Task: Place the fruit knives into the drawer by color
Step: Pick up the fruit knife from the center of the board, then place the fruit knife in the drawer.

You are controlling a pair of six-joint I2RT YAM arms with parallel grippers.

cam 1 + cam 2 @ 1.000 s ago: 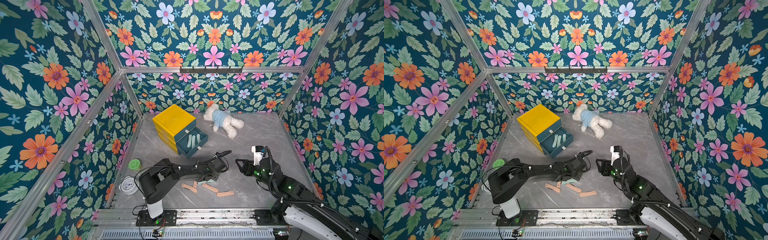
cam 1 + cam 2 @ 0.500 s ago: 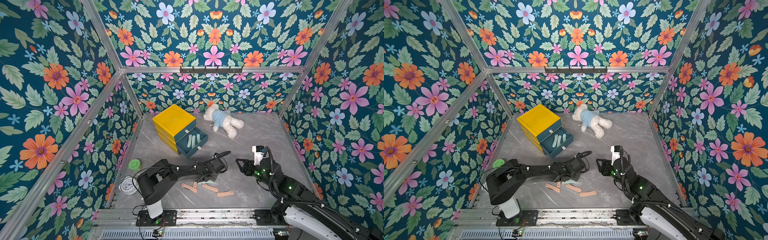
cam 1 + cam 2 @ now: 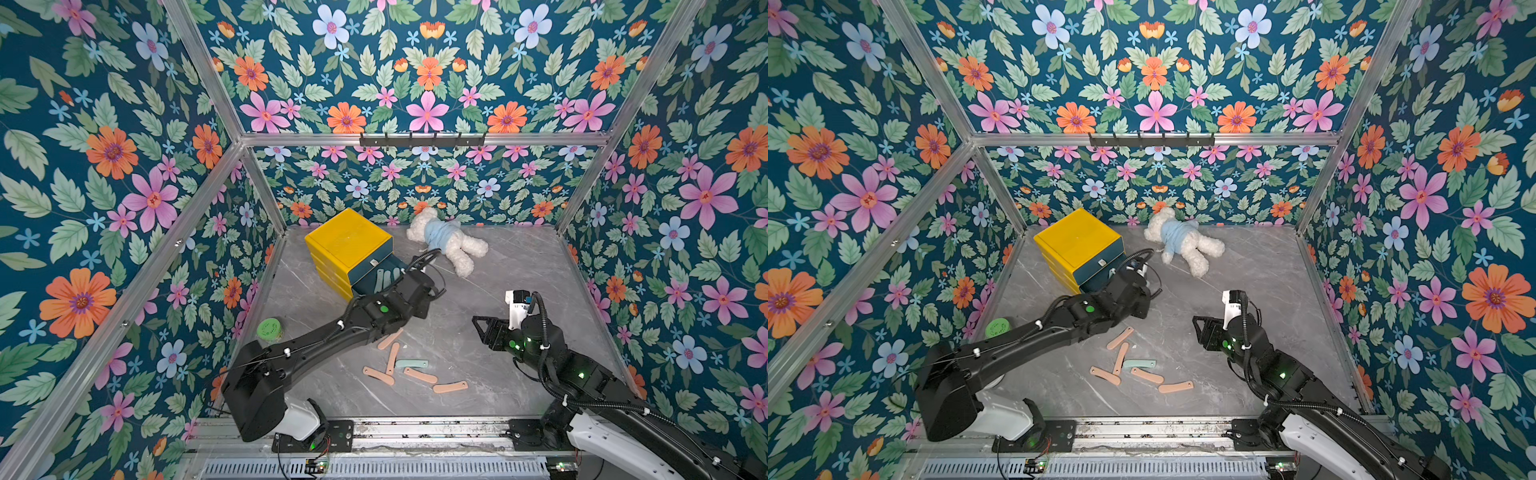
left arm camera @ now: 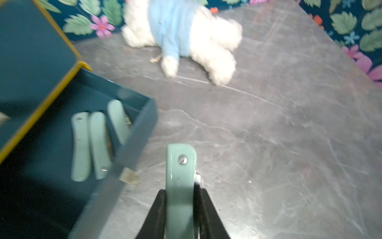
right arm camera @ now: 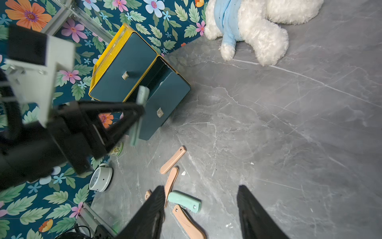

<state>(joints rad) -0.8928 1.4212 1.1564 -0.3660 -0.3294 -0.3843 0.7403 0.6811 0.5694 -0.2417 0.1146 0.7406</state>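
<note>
I can see that the held teal knife (image 4: 181,179) matches the knives in the open drawer (image 3: 385,278), so I keep carrying it with my left gripper until it is over them, then let go.
My left gripper (image 4: 179,193) is shut on a pale teal fruit knife (image 4: 180,178), held above the table just beside the open teal drawer (image 4: 132,140). Three teal knives (image 4: 81,144) lie in that drawer. In the right wrist view the held knife (image 5: 140,111) hangs in front of the drawer (image 5: 165,97). On the table lie several salmon pink knives (image 3: 420,375) and one teal knife (image 3: 411,364). My right gripper (image 5: 200,188) is open and empty, above and right of that pile, and it also shows in a top view (image 3: 478,332).
The yellow drawer cabinet (image 3: 349,241) stands at the back left. A white teddy bear in a blue shirt (image 3: 446,243) lies behind it to the right. A green-lidded jar (image 3: 269,330) and a small white dial (image 5: 101,179) sit by the left wall.
My left gripper has shut on a teal knife at the pile and carried it up and away to the open drawer. The right arm has not moved.
</note>
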